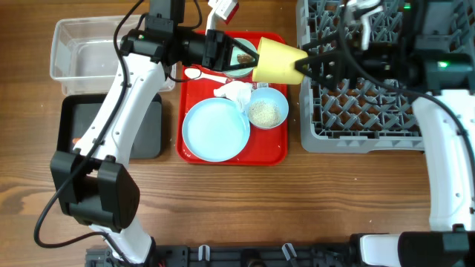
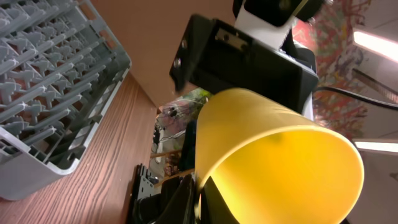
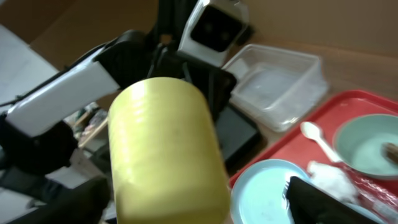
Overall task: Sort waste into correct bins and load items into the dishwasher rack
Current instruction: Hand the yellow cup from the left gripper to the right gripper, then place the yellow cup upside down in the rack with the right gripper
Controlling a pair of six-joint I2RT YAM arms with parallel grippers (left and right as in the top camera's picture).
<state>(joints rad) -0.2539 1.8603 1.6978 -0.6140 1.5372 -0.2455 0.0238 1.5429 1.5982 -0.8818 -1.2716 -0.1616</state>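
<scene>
Next, my right gripper grabs the cup's base end [image 1: 300, 59] and puts the cup in the rack with its opening down, because my left gripper is holding the yellow cup by its rim [image 1: 258, 61].
The yellow cup [image 1: 278, 61] hangs on its side above the red tray's far right corner, beside the dishwasher rack [image 1: 356, 122]. My left gripper [image 1: 236, 53] is shut on its rim [image 2: 199, 199], one finger inside the cup [image 2: 280, 168]. My right gripper [image 1: 306, 67] is open, its fingers either side of the cup's base end [image 3: 165, 155]. On the tray lie the pale-blue plate [image 1: 215, 130], the pale-blue bowl with rice [image 1: 267, 111], the napkin [image 1: 234, 90] and the mint-green bowl [image 3: 367, 146] with a brown lump. The carrot [image 1: 76, 141] lies in the black tray [image 1: 148, 130].
The red tray [image 1: 194, 148] also holds a white spoon [image 1: 204, 73]. The clear tub [image 1: 82, 52] stands at the far left, behind the black tray. The rack fills the far right. Both arms meet at the cup above the tray's far right corner.
</scene>
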